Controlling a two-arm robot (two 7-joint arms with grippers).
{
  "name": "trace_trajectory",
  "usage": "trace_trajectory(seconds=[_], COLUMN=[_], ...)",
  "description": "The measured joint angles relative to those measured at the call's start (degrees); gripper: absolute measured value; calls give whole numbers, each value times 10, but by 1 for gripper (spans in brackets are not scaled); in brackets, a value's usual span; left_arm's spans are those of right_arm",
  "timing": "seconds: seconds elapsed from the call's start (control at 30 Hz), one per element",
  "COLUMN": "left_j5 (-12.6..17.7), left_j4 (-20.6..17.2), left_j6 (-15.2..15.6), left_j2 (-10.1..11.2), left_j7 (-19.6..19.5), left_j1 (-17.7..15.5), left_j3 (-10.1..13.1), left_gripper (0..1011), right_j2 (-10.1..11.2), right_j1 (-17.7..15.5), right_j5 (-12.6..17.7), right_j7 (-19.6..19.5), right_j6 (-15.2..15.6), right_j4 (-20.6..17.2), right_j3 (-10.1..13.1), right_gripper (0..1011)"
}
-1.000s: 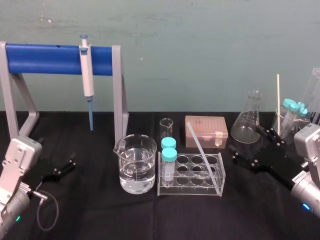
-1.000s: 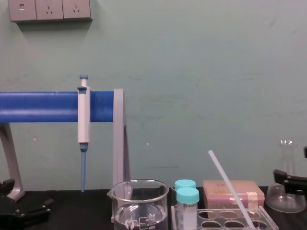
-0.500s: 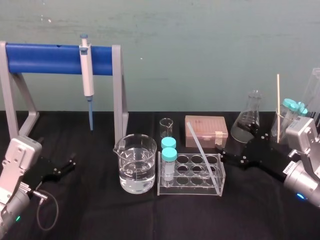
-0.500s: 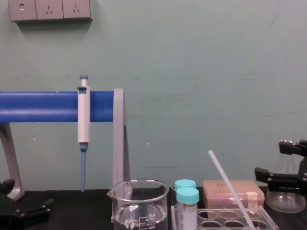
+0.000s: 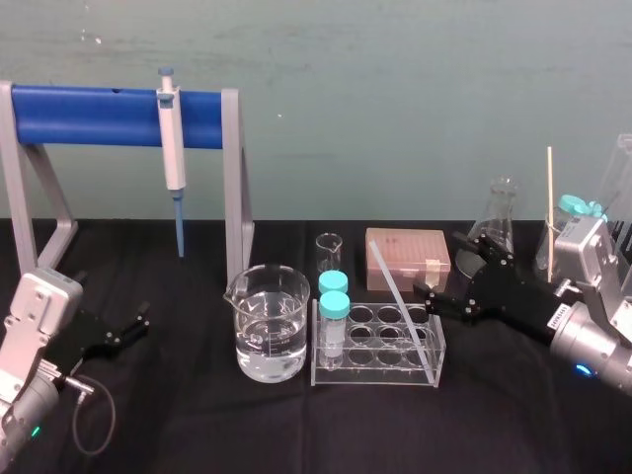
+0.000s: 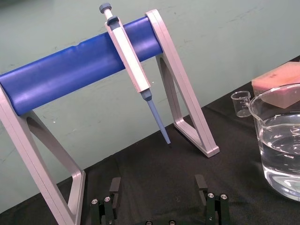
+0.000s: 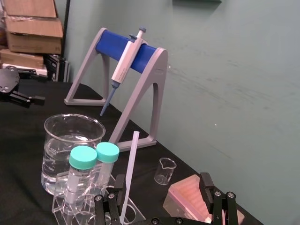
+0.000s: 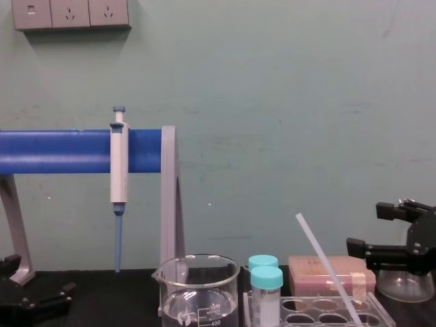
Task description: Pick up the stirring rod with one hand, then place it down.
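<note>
The stirring rod (image 8: 323, 256) leans loosely in a much wider rack hole (image 8: 360, 304). It will swing more upright when my right gripper lifts it.
The stirring rod (image 5: 400, 294) is a thin translucent whitish rod that leans in the clear tube rack (image 5: 427, 367), its top tilted back and to the left. It also rises above the rack in the chest view (image 8: 325, 266). My right gripper (image 5: 441, 265) hovers open just right of the rod, in front of the pink box, with nothing between its fingers. In the right wrist view the stirring rod (image 7: 130, 173) stands close beside one finger (image 7: 118, 186) of that gripper (image 7: 161, 194). My left gripper (image 5: 114, 301) rests open low at the table's left (image 6: 158, 187).
A water beaker (image 5: 267, 324) stands left of the rack, which holds two teal-capped tubes (image 5: 333, 314). Behind are a small beaker (image 5: 328, 252), a pink box (image 5: 407, 257) and a conical flask (image 5: 494, 237). A pipette (image 5: 172, 148) hangs on the blue stand (image 5: 89, 116).
My right gripper has moved left from beside the flask to just right of the rod, still open. The left arm has not moved.
</note>
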Motion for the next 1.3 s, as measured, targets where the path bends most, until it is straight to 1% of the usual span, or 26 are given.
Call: trace_trajectory(seconds=[0.4, 0.5, 0.7, 0.8, 1.1, 1.17, 1.3], left_j5=[0, 0, 0, 0, 0, 0, 0], left_j4=[0, 0, 0, 0, 0, 0, 0], left_j6=[0, 0, 0, 0, 0, 0, 0], left_j2=[0, 0, 0, 0, 0, 0, 0], left_j7=[0, 0, 0, 0, 0, 0, 0], left_j1=[0, 0, 0, 0, 0, 0, 0], left_j3=[0, 0, 0, 0, 0, 0, 0], left_gripper=[1000, 1000, 1000, 1000, 1000, 1000, 1000], right_j2=[-38, -52, -73, -80, -108, -113, -116], right_j1=[53, 68, 89, 97, 129, 135, 139], right_j5=[9, 16, 30, 36, 57, 58, 59], right_j7=[70, 96, 129, 140, 176, 181, 184], right_j6=[-9, -8, 0, 5, 28, 29, 29], right_j4=[83, 107, 142, 156, 220, 230, 238], right_j3=[-4, -6, -12, -14, -23, -24, -26], right_gripper=[1003, 1003, 1003, 1003, 1003, 1003, 1003])
